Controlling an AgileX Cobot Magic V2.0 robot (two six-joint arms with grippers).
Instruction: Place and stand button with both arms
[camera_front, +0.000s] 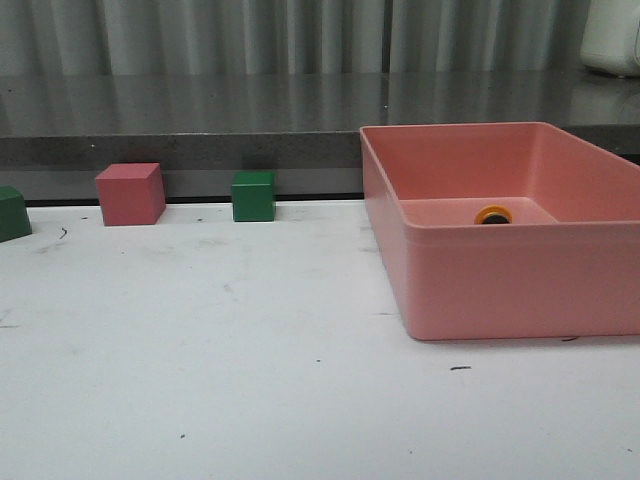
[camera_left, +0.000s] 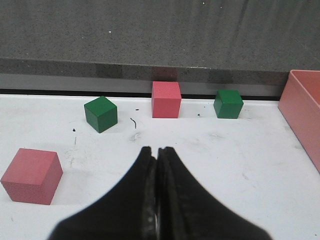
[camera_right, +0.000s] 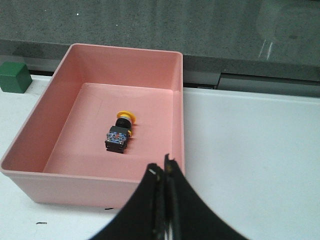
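The button (camera_right: 120, 133) is in the pink bin, a long way from my left gripper, so my right gripper should pick it up out of the bin and put it down on the white table (camera_front: 183, 312).
The button (camera_right: 120, 133) lies on its side in the pink bin (camera_right: 70, 60), yellow cap towards the far wall, dark base nearer me. In the front view only its yellow cap (camera_front: 493, 215) shows above the bin's front wall (camera_front: 520, 290). My right gripper (camera_right: 162, 167) is shut and empty, above the bin's near right corner, short of the button. My left gripper (camera_left: 156, 151) is shut and empty over bare white table, far from the bin. Neither arm shows in the front view.
A pink cube (camera_front: 130, 194) and a green cube (camera_front: 253, 196) stand by the back ledge, another green cube (camera_front: 12, 213) at the far left. The left wrist view shows a second pink cube (camera_left: 31, 176) near that gripper. The bin's edge (camera_left: 305, 115) shows there too.
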